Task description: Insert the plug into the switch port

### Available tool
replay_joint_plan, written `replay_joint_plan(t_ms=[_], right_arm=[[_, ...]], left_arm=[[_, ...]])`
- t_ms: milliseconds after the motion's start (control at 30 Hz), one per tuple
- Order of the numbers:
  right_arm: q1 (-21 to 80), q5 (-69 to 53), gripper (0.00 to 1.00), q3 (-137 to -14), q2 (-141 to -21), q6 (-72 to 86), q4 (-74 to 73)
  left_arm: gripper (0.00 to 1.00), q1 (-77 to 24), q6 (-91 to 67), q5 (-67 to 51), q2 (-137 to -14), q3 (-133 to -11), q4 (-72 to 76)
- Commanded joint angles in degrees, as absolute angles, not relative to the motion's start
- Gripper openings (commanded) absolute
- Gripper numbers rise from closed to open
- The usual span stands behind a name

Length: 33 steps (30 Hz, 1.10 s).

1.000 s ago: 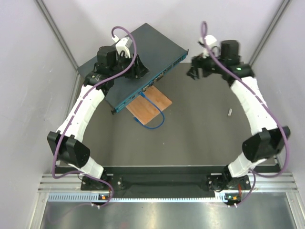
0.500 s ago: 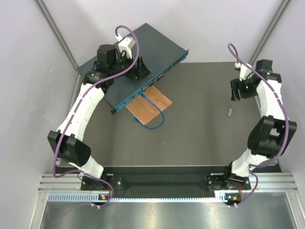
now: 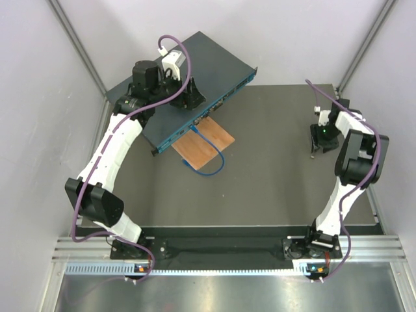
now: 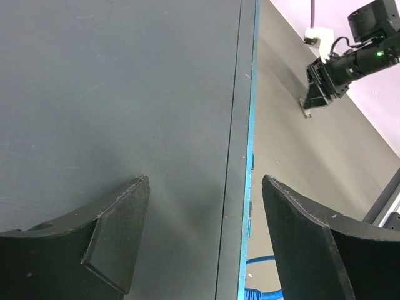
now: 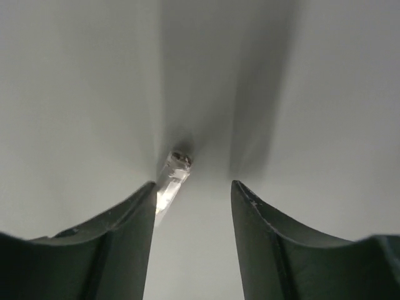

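Observation:
The plug [image 5: 172, 176] lies at a slant next to one finger of the robot's open right gripper, so as the right gripper closes further next, it will push the plug [image 3: 312, 155] round, and it will then need to open again and line up with the plug before gripping it.
The switch [image 3: 211, 62] is a dark teal flat box lying diagonally at the back left, its port face toward the table centre. My left gripper [image 3: 192, 97] hovers over its top, open; in the left wrist view its fingers straddle the switch's front edge [image 4: 250, 144]. The plug [image 5: 173, 178] is a small silver metal piece lying on the dark table at the right [image 3: 312, 153]. My right gripper [image 5: 194, 187] points down over it, open, with the plug beside the inner face of its left finger [image 5: 134, 225] and a wide gap to the right finger.
An orange-brown wooden board [image 3: 207, 142] lies in front of the switch. A blue cable [image 3: 211, 164] loops over it from a port. Grey walls close in on both sides and at the back.
My right arm has swung from near the switch's right end back to the table's right side and come down over the plug, its jaws narrowing. The left jaws have widened over the switch.

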State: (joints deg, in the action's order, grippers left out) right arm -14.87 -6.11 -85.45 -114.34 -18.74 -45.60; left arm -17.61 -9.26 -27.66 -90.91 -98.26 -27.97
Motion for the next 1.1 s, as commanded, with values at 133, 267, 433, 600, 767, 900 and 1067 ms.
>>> replay_joint_plan(t_ms=[133,267,433,600,767,900,1067], right_arm=[[-14.4,-8.3,0.49,-89.6,-118.5,-12.7,-42.2],[-13.7,-8.3,0.34,-89.5,-119.3,-12.7,-42.1],[-13.8,-8.4,0.48,-89.3,-118.2,-14.6,-43.7],[-14.9,-10.1,0.66,-88.9,-114.7,-23.6,-45.0],[-15.3,-10.9,0.70,-91.1,-115.7,-33.6,-50.3],[-15.3,-9.8,0.66,-91.0,-117.2,-39.8,-51.5],[-15.3,-8.8,0.48,-90.9,-118.6,-41.5,-51.8]], left_arm=[[0.78,-17.3,-8.5,-26.5,-90.4,-99.8,-28.0],[0.78,-17.3,-8.8,-26.5,-90.8,-99.9,-27.8],[0.78,-17.3,-8.8,-26.5,-90.7,-100.1,-27.9],[0.78,-17.3,-8.9,-26.9,-90.8,-100.1,-28.2],[0.78,-17.3,-9.2,-27.3,-91.1,-100.4,-27.9],[0.78,-17.3,-9.7,-27.5,-91.3,-100.6,-27.9],[0.78,-17.3,-9.8,-27.4,-91.4,-100.6,-27.8]])
